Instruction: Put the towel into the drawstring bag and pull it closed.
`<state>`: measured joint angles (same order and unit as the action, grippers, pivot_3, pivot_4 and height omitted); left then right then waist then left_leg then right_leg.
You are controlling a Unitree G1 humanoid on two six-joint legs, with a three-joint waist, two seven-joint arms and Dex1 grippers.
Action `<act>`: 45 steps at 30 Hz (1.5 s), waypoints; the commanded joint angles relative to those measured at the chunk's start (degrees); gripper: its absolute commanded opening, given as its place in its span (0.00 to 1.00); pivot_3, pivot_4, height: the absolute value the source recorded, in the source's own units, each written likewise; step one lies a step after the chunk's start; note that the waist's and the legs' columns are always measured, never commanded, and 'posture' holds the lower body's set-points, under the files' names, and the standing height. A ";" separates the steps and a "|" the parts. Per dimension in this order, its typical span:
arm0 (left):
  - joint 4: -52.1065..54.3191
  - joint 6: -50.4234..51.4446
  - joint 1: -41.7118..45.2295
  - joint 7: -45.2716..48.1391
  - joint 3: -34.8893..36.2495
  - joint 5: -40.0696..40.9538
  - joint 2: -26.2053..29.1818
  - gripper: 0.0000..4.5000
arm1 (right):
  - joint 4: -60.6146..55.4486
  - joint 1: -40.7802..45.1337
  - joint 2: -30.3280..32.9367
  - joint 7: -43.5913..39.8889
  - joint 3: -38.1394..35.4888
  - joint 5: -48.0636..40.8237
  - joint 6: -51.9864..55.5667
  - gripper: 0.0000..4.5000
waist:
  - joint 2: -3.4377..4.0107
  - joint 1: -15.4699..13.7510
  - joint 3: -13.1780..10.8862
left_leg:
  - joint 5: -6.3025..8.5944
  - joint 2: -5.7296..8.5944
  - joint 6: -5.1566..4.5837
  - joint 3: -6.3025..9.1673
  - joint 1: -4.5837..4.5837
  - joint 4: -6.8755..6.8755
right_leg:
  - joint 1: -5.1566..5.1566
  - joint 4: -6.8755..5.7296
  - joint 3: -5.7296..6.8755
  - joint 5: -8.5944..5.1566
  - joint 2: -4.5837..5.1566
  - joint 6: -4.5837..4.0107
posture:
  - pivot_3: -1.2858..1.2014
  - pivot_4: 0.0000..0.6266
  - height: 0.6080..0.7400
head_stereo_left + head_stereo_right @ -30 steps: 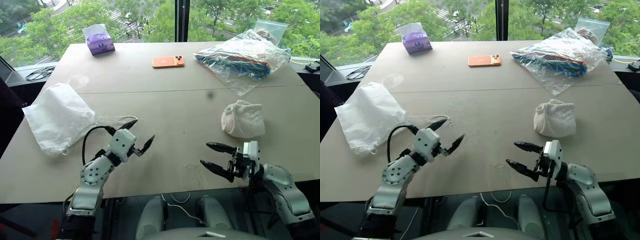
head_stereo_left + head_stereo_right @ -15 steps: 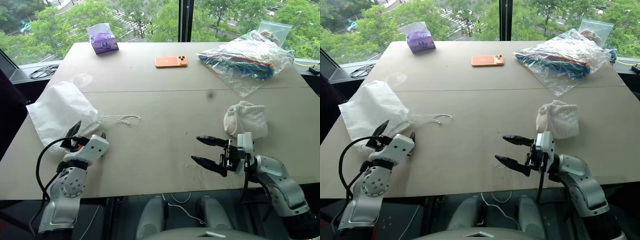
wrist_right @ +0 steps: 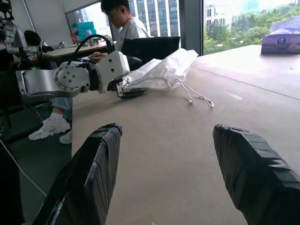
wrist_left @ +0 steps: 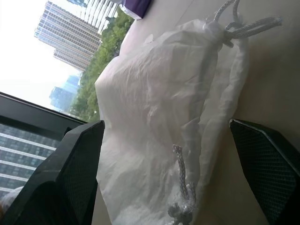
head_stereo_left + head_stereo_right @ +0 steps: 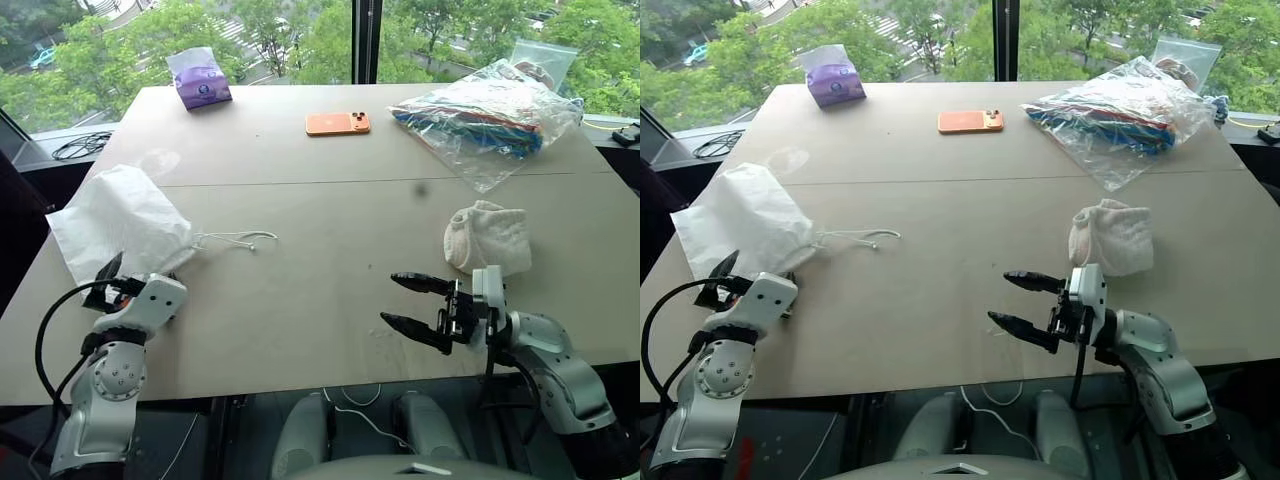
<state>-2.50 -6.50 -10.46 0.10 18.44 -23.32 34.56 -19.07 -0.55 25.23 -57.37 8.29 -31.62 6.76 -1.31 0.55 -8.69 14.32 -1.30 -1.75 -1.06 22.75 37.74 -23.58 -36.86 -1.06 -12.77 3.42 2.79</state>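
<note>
The cord point(image 5: 237, 235) runs out through the corner of the bag's hem point(image 4: 224, 36), so it will slide out longer and gather up the bag's opening when I pull it.
The drawstring bag point(image 5: 120, 222) lies flat and white at the table's left edge, its cord point(image 5: 240, 238) trailing to the right. My left gripper point(image 5: 135, 276) is at the bag's near end, open wide. In the left wrist view the bag point(image 4: 154, 112) and a knotted cord sit just ahead between the two fingers point(image 4: 70, 164); I cannot tell if they touch. The towel point(image 5: 488, 237), a lumpy off-white bundle, rests at the right. In front of it, my right gripper point(image 5: 390, 300) hovers pointing left, open and empty.
A purple tissue pack point(image 5: 198, 78) stands far left, an orange phone point(image 5: 337, 123) lies far centre, and a clear plastic bag point(image 5: 490, 110) of colourful items lies far right. A person point(image 3: 124, 23) sits beyond the table's left side. Both grippers hang near the table's front edge.
My left arm has swung left from the table's middle to the bag's near end, its wrist rolling. The right gripper has moved a little to the left, still open.
</note>
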 commanded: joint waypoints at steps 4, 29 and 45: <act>-5.76 -2.07 1.99 -1.92 2.04 1.10 3.80 0.87 | -1.83 0.34 -0.63 -0.67 -0.11 -0.18 -1.62 0.74 | -0.01 0.18 0.00 | 0.00 0.00 0.00 0.01 -0.02 -0.02 | -0.01 -0.02 0.03 0.00 0.02 0.00 | 0.52 0.24 1.00; -4.47 4.65 25.81 10.67 -1.71 16.89 4.71 0.01 | -2.27 2.72 1.33 11.10 -8.76 7.02 -0.58 0.74 | -0.08 -1.47 0.03 | -0.01 0.05 0.05 -0.04 0.21 -0.26 | -0.09 0.09 0.31 0.02 0.75 -0.04 | 0.52 0.24 1.00; -0.10 41.09 57.70 12.81 -9.64 29.12 -8.81 0.00 | -0.37 2.08 10.01 29.02 -28.63 7.39 26.77 0.98 | -0.15 -0.39 -0.03 | -0.02 0.32 0.01 -0.07 0.28 -0.29 | -0.08 0.06 0.35 0.02 -0.14 0.42 | 0.52 0.24 1.00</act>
<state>-3.59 33.45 45.28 12.51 10.22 5.90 25.69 -19.01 1.40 35.91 -30.71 -17.29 -21.77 30.03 -1.45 0.16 -8.72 14.31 -0.98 -1.74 -1.14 23.02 37.48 -23.65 -36.80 -0.72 -12.75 3.27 3.22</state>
